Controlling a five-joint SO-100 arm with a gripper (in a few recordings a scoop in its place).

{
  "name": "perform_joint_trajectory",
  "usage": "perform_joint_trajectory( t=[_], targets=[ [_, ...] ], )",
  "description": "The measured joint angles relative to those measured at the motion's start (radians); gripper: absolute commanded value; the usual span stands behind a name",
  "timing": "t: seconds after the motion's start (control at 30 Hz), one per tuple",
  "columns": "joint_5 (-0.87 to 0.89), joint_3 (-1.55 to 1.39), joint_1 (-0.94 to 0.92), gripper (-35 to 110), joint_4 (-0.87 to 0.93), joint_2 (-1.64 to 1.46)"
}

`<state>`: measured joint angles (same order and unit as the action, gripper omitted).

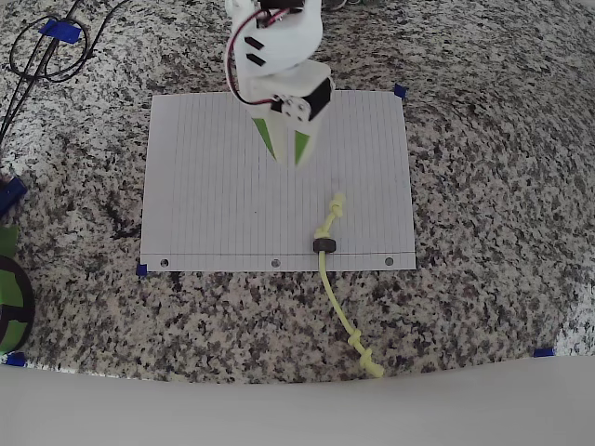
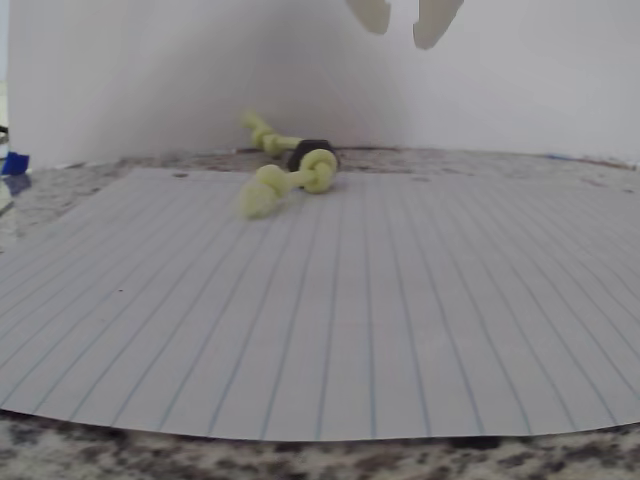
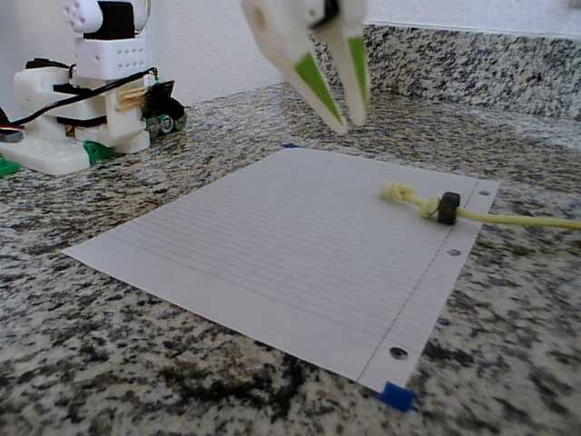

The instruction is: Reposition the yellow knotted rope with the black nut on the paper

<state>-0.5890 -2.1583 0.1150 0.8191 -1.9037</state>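
Note:
The black nut (image 1: 323,245) should slide down to the lower knots when I lift the rope's upper end, because smooth rope (image 1: 332,295) runs between them.
The paper (image 1: 232,186) lies flat on the granite counter, its punched holes along the near edge in the overhead view. The yellow knotted rope (image 1: 331,218) has one knotted end on the paper's lower right part. The rest of the rope runs off the holed edge onto the granite. The black nut (image 1: 323,245) sits on the rope just inside that edge. My white gripper (image 1: 286,158) with green fingers hangs above the paper's upper middle. It is open a little and holds nothing. The wrist view has the rope (image 2: 285,175), the nut (image 2: 303,154) and the fingertips (image 2: 370,14) ahead. The fixed view also shows the gripper (image 3: 349,120), the nut (image 3: 448,207) and the paper (image 3: 272,236).
Blue tape marks (image 1: 400,91) sit at the paper's corners and on the counter. Black cables (image 1: 42,51) lie at the far left back. A green and black object (image 1: 9,302) is at the left edge. The arm's base (image 3: 86,118) stands behind the paper.

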Motion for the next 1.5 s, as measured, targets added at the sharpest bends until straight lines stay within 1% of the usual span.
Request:
perform_joint_trajectory(
  t=[0.13, 0.23, 0.33, 0.43, 1.03, 1.5],
  targets=[
    [0.051, 0.005, 0.04, 25, -0.086, 0.075],
    [0.064, 0.006, 0.075, 33, -0.149, 0.129],
    [0.067, 0.006, 0.109, 36, -0.21, 0.184],
    [0.069, 0.02, 0.13, 36, -0.247, 0.229],
    [0.069, 0.078, 0.16, 34, -0.288, 0.373],
    [0.069, 0.097, 0.118, 32, -0.298, 0.41]
  ],
)
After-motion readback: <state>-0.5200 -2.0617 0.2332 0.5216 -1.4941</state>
